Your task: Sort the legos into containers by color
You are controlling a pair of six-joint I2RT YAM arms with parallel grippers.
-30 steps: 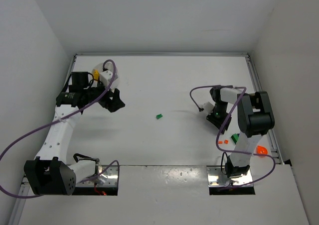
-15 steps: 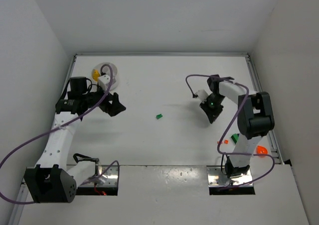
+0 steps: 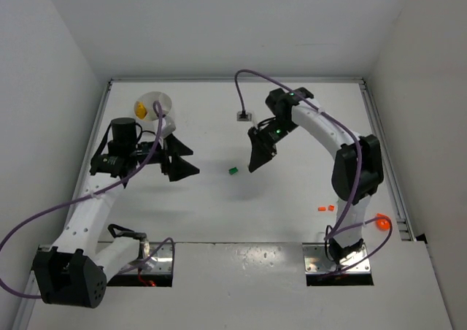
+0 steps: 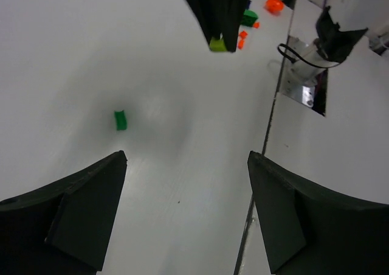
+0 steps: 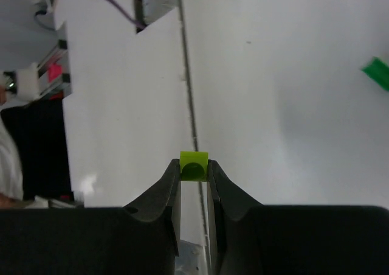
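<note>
My right gripper is far from the white dish [image 3: 156, 108], which sits beyond my left gripper, so next my right gripper should carry the lime-green brick [image 5: 194, 166] over to my left gripper first.
My right gripper [image 3: 256, 162] is shut on a small lime-green brick [image 5: 194, 164] and hangs over the table's middle, just right of a dark green brick [image 3: 233, 171] lying loose. That brick also shows in the left wrist view [image 4: 120, 120] and the right wrist view [image 5: 378, 72]. My left gripper [image 3: 184, 162] is open and empty, left of the green brick. The white dish [image 3: 162, 96] sits at the far left with a yellow piece [image 3: 140, 110] in it. Two small orange bricks [image 3: 325, 209] and a rounder orange piece [image 3: 381, 221] lie near the right arm's base.
The left wrist view shows another green brick [image 4: 249, 16] beside the orange ones [image 4: 243, 34]. A purple cable's plug [image 3: 241, 115] hangs over the far middle. A metal rail [image 3: 383, 147] runs along the right edge. Base plates [image 3: 337, 259] sit at the near edge.
My right arm swung from the right side to the middle, carrying the lime-green brick. My left gripper moved away from the dish toward the centre, uncovering it.
</note>
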